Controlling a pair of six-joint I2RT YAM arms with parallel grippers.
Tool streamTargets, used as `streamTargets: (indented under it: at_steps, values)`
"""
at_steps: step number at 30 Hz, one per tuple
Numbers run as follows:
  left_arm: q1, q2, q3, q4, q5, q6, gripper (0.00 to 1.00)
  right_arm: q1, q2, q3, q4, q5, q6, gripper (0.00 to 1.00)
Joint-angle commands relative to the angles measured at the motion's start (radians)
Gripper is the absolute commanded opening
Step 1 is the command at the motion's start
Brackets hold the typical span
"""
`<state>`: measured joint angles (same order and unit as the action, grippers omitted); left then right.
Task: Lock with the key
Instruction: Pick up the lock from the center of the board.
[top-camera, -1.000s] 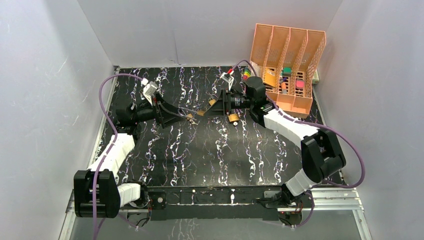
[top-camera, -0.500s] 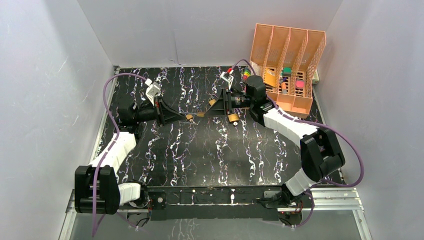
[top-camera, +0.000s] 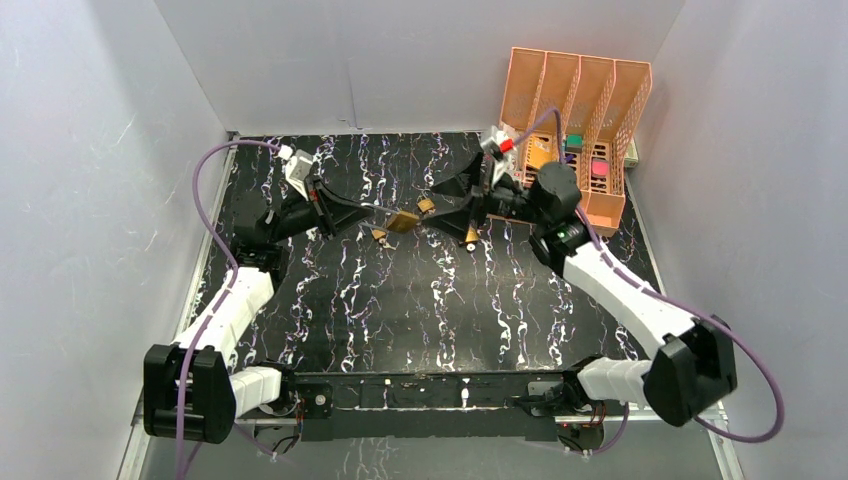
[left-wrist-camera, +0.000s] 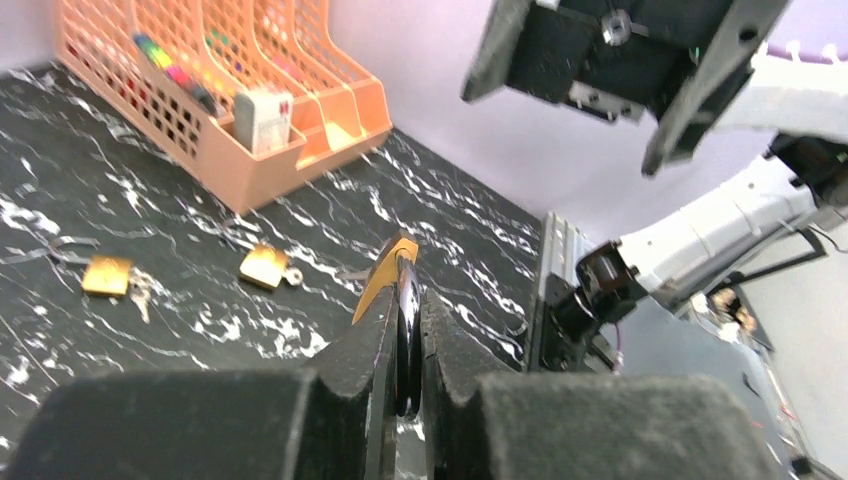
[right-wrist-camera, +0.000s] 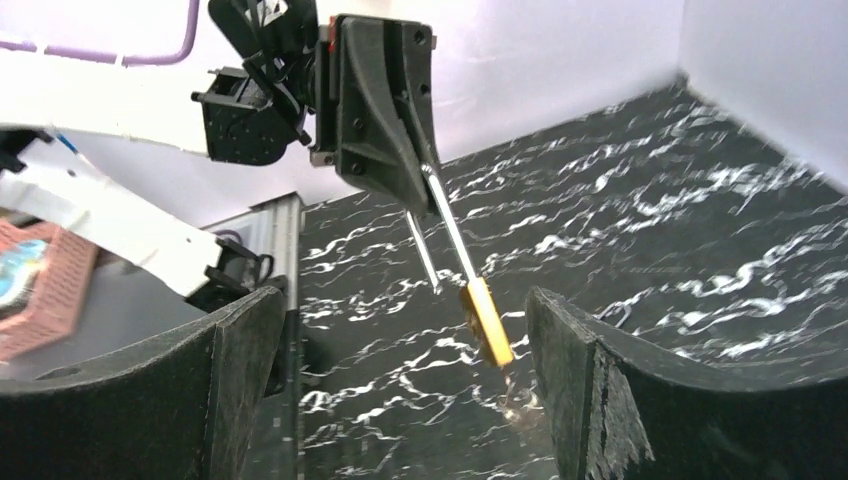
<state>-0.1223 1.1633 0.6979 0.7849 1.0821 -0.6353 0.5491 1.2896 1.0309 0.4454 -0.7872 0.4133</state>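
Observation:
I should take the brass body (right-wrist-camera: 487, 322) with my right gripper and free the shackle before locking the padlock, because my left gripper holds the padlock by its open shackle (right-wrist-camera: 449, 222).
My left gripper (left-wrist-camera: 408, 330) is shut on the shackle of a brass padlock (left-wrist-camera: 384, 282) and holds it well above the table. In the top view this padlock (top-camera: 403, 221) hangs off the left gripper (top-camera: 370, 209), between the two arms. The right wrist view shows the lock's long shackle and brass body (right-wrist-camera: 488, 320). A blurred glint of keys (right-wrist-camera: 515, 400) sits just below it. My right gripper (right-wrist-camera: 400, 335) stands wide open facing the lock, its fingers on either side at a distance, touching nothing. From above, the right gripper (top-camera: 441, 207) is just right of the lock.
Two more brass padlocks (left-wrist-camera: 107, 275) (left-wrist-camera: 265, 266) lie on the black marbled table (top-camera: 420, 310), close under the right gripper. An orange file rack (top-camera: 575, 120) with small items stands at the back right. Grey walls close in three sides.
The left gripper shut on the padlock's shackle and raised it. The right gripper opened wide and drew back to the right as its arm swung outward.

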Motion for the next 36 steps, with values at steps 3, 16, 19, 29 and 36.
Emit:
streamTargets:
  at_steps: [3,16,19,29,36]
  values:
    - [-0.012,-0.067,0.061,0.22,-0.128,-0.079,0.0,-0.002,-0.091,-0.243,0.376,0.051,-0.149,0.98]
    - [-0.047,-0.046,0.072,0.585,-0.084,-0.351,0.0,-0.002,0.072,-0.337,0.984,0.013,-0.113,0.98]
    - [-0.055,-0.044,0.078,0.609,-0.084,-0.362,0.0,-0.002,0.119,-0.284,1.014,-0.038,-0.071,0.97]
    - [-0.065,-0.033,0.078,0.647,-0.105,-0.351,0.0,0.039,0.241,-0.16,1.093,-0.12,0.082,0.76]
    - [-0.066,-0.018,0.089,0.667,-0.132,-0.334,0.0,0.099,0.284,-0.152,1.124,-0.09,0.109,0.72]
